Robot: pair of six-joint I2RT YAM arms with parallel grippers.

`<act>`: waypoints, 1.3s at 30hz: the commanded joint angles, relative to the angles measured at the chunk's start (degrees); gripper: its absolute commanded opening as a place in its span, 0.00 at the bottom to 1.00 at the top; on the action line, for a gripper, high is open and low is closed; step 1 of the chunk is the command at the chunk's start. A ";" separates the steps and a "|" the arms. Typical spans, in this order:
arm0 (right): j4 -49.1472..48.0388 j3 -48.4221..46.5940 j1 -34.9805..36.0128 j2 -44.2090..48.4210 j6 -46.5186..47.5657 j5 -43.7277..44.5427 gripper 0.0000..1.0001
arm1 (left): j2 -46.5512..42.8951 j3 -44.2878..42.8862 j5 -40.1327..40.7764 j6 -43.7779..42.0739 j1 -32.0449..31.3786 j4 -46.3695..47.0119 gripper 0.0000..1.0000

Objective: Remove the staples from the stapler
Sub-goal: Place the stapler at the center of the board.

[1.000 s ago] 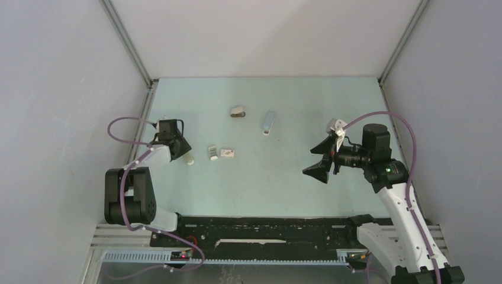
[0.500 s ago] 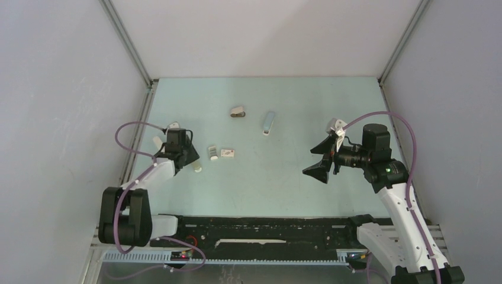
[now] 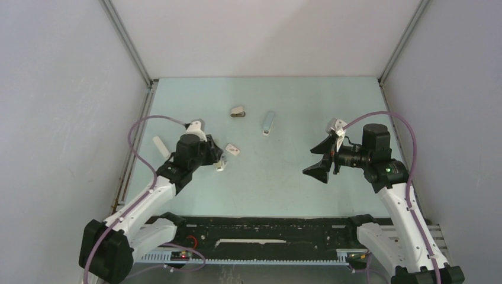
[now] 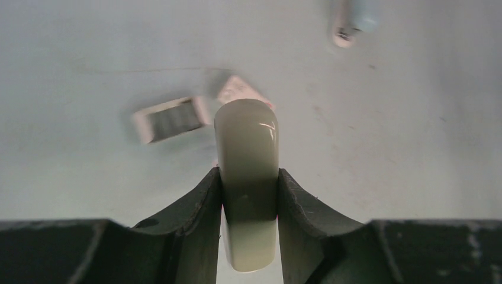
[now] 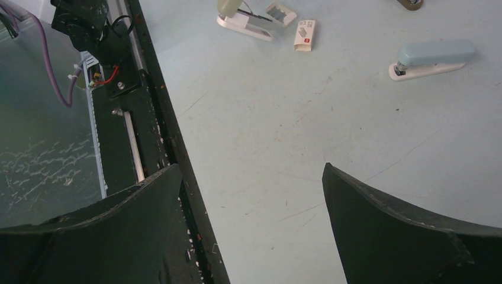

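Observation:
My left gripper keeps carrying the cream stapler (image 4: pixel 246 142), held across its narrow width, until the stapler rests on the table's near middle (image 3: pixel 276 171), which is clear.
The pale-blue stapler (image 3: pixel 269 123) lies shut on the table's far middle, also in the right wrist view (image 5: pixel 432 58) and at the top of the left wrist view (image 4: pixel 355 18). Staples show in one small white box. My left gripper (image 3: pixel 216 157) (image 4: pixel 248 177) is shut on a cream stapler, left of and nearer than the pale-blue stapler. My right gripper (image 3: pixel 317 161) (image 5: pixel 251 168) hangs open above the table's right side, well apart from the pale-blue stapler, with nothing between its fingers.
Two small white boxes (image 4: pixel 171 118) (image 4: pixel 243 92) lie just beyond the cream stapler; one box (image 3: pixel 232 149) shows from above. A small stapler with a dark base (image 3: pixel 238 112) sits left of the pale-blue stapler. A white strip (image 3: pixel 160 146) lies near the left edge. The black rail (image 5: pixel 154 118) runs along the front.
My left arm has swung from the table's left edge rightward to the small boxes, carrying the cream stapler. The boxes have shifted slightly. The right arm has not moved.

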State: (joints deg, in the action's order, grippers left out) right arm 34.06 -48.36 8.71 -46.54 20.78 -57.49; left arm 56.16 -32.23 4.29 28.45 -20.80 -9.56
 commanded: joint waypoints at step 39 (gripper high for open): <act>0.61 0.13 -5.09 -1.09 2.96 -2.17 1.00 | 41.41 -23.99 -8.51 -21.33 -32.88 14.32 0.12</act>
State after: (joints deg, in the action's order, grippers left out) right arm 34.81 -48.36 4.08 -47.31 22.39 -59.02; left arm 97.25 -55.40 -6.98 6.46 -52.51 0.93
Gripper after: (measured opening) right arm 0.994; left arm 0.401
